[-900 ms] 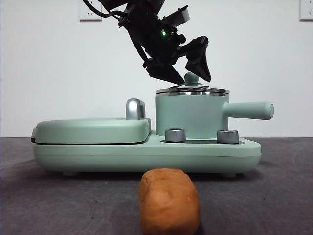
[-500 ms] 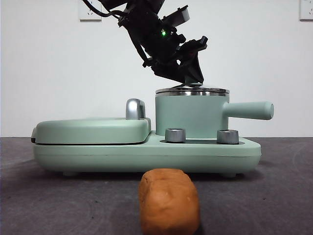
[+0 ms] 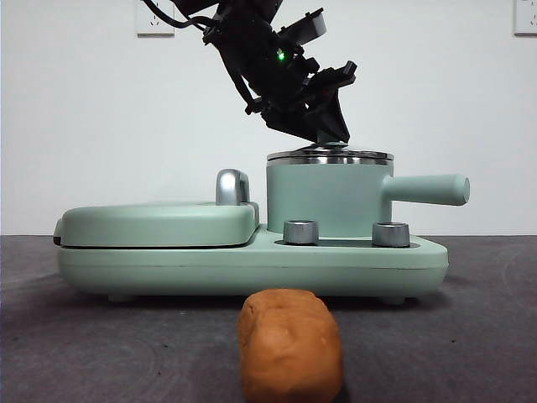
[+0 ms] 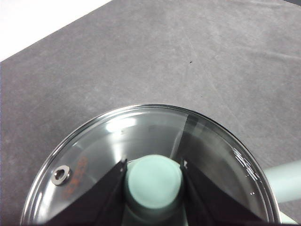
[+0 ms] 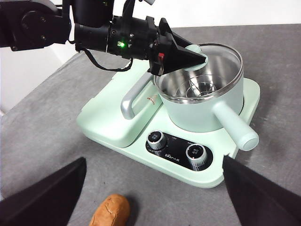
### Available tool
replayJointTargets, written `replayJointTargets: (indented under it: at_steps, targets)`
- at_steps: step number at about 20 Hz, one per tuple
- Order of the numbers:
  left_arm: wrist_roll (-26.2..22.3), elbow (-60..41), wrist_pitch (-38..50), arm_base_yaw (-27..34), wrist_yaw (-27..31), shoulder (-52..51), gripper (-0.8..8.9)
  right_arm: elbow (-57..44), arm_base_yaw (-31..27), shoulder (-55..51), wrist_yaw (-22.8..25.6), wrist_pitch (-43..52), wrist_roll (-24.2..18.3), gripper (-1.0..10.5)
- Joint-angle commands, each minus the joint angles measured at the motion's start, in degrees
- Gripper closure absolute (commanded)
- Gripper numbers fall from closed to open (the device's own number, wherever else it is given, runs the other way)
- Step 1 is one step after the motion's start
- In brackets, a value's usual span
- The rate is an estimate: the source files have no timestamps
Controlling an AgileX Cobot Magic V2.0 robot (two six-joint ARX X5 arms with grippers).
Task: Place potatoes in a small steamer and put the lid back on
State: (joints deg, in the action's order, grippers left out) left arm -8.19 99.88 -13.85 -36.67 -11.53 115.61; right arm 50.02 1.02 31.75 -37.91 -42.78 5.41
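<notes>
The potato (image 3: 291, 348) is far narrower than the steamer's wide, deep opening (image 5: 207, 70), so it will rest whole below the steamer's rim when the robot puts it inside.
The small steamer (image 3: 327, 197) stands on the right half of a mint-green cooker base, its straight handle (image 3: 428, 189) pointing right. The clear-glass lid (image 4: 141, 136) rests on the steamer's steel rim (image 3: 330, 156). My left gripper (image 3: 327, 130) comes down from above and is shut on the lid's mint-green knob (image 4: 154, 176), one jaw on each side. The potato (image 3: 289, 344), orange-brown and oblong, lies on the dark table in front of the cooker, also visible in the right wrist view (image 5: 110, 210). My right gripper (image 5: 154, 162) hangs open high above the potato and holds nothing.
The flat griddle cover (image 3: 159, 222) with its chrome handle (image 3: 232, 186) takes up the cooker's left half. Two steel dials (image 3: 300, 232) sit on the base (image 3: 252, 264) below the steamer. Dark grey table surface (image 3: 101, 353) lies around the cooker.
A second ago the left gripper's jaws stood open around the knob; they have since closed on it. The lid, steamer and potato have not moved.
</notes>
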Motion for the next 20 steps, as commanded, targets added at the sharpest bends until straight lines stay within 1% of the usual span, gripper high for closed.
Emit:
replayJointTargets:
  at_steps: [1, 3, 8, 9, 11, 12, 15, 20]
  targets:
    - [2.0, 3.1, -0.2, -0.4, 0.1, 0.9, 7.36, 1.0, 0.0, 0.3, -0.3, 0.2, 0.6, 4.8]
    - [3.3, 4.8, -2.0, -0.4, 0.1, 0.9, 7.36, 1.0, 0.0, 0.3, -0.2, 0.2, 0.6, 4.8]
    - [3.4, 9.9, -7.9, -0.4, 0.1, 0.9, 7.38, 1.0, 0.0, 0.3, -0.2, 0.2, 0.6, 4.8]
    - [3.4, 11.1, -9.5, -0.4, 0.1, 0.9, 7.45, 1.0, 0.0, 0.3, -0.2, 0.1, 0.6, 4.8]
    - [3.3, 14.3, -14.2, -0.3, 0.1, 0.9, 8.01, 1.0, 0.0, 0.3, -0.1, -0.3, 0.6, 4.8]
    - [3.3, 15.7, -16.4, -0.3, 0.1, 0.7, 7.99, 1.0, 0.0, 0.3, 0.5, -0.9, 0.6, 4.8]
    - [3.3, 16.1, -18.4, 0.6, 0.1, -1.5, 7.99, 1.0, 0.0, 0.4, 0.4, -1.9, 0.6, 4.8]
    - [3.3, 16.1, -22.8, 3.7, 0.1, -7.1, 7.99, 1.0, 2.2, 0.8, 0.4, -1.8, 6.6, 4.8]
